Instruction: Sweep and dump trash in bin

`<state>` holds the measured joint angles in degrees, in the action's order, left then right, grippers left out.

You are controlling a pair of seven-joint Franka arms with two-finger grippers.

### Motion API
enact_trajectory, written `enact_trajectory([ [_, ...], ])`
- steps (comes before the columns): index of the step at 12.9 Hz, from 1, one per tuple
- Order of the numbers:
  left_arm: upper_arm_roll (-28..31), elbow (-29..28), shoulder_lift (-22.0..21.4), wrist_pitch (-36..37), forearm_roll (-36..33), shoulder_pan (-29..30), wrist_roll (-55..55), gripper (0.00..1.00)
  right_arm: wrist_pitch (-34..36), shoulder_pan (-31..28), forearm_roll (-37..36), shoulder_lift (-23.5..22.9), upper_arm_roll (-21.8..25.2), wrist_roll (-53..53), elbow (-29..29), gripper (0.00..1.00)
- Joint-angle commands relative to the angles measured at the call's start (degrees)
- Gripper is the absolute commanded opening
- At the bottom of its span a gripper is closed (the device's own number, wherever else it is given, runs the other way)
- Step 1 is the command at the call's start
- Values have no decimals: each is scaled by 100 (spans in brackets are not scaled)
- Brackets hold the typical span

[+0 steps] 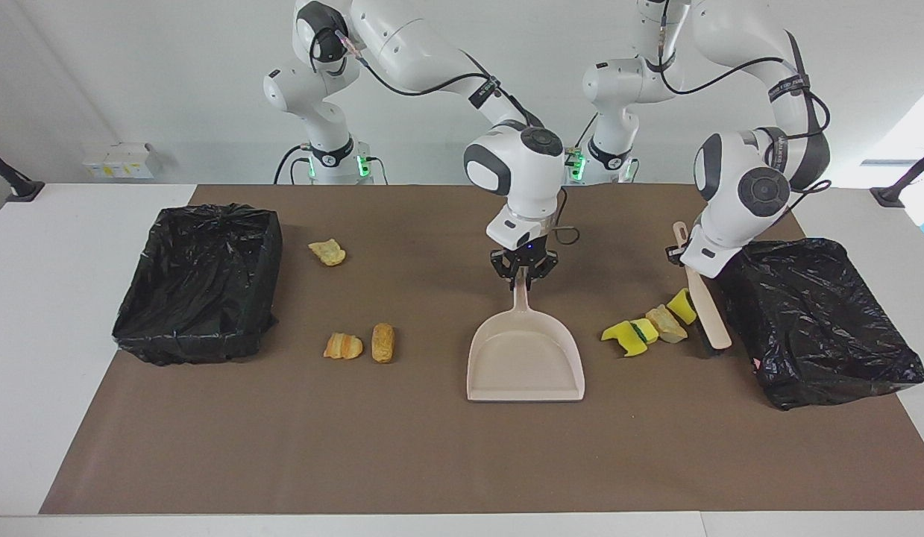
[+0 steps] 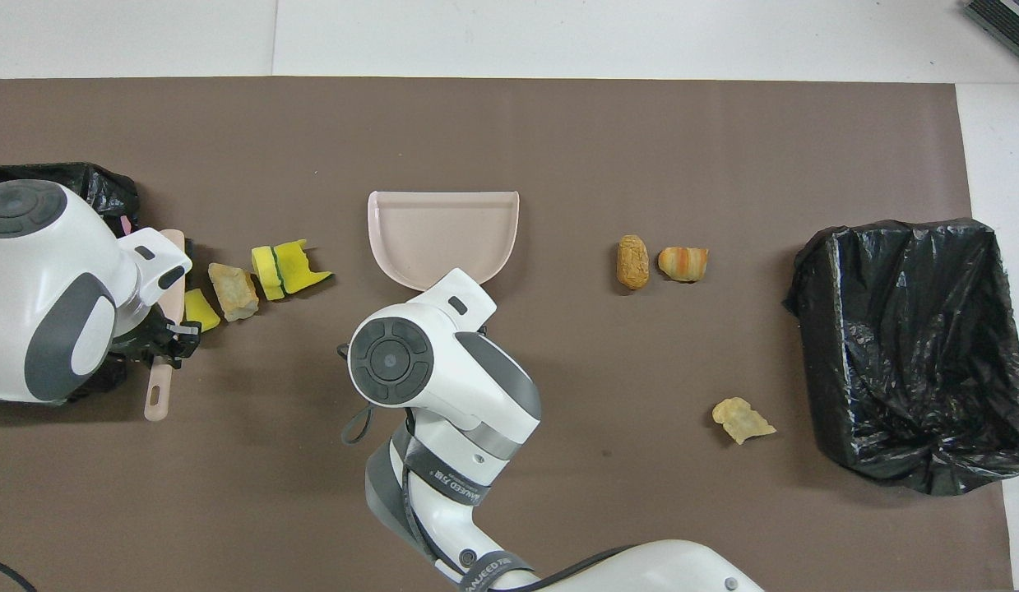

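I should use my right gripper to turn the dustpan's opening to the trash row [image 2: 268,273] before my left gripper sweeps, because the dustpan's side [image 2: 373,230] faces that row.
My right gripper [image 1: 523,277] is shut on the handle of the beige dustpan [image 1: 525,362], which lies flat mid-table with its mouth away from the robots; it also shows in the overhead view [image 2: 443,230]. My left gripper [image 1: 683,257] is shut on the beige brush [image 1: 709,313], whose head rests on the mat beside a trash row: yellow-green sponge pieces [image 1: 626,337] [image 1: 683,304] and a beige foam chunk [image 1: 667,323]. This row lies between brush and dustpan. Three orange-brown lumps [image 1: 383,342] [image 1: 343,346] [image 1: 327,252] lie toward the right arm's end.
A black-lined bin [image 1: 842,380] stands at the left arm's end, right beside the brush. A second black-lined bin [image 1: 193,339] stands at the right arm's end. A brown mat [image 1: 462,462] covers the table.
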<state>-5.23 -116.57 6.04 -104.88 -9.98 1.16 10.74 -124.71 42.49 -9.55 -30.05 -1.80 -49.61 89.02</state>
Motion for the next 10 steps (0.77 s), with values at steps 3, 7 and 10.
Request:
enact_trajectory([
  [3, -74, -235, -182, -331, 898, 34, -107, 0, 202, -214, 197, 516, -66, 557, 133, 0],
  [7, -127, -139, -217, -113, 1707, -133, -55, 0, 578, -767, 498, 930, -66, 2519, 353, 0],
  [10, -57, 580, -367, 572, 1824, 15, -89, 0, 1018, -1110, 489, 1123, -57, 4471, 423, 0],
])
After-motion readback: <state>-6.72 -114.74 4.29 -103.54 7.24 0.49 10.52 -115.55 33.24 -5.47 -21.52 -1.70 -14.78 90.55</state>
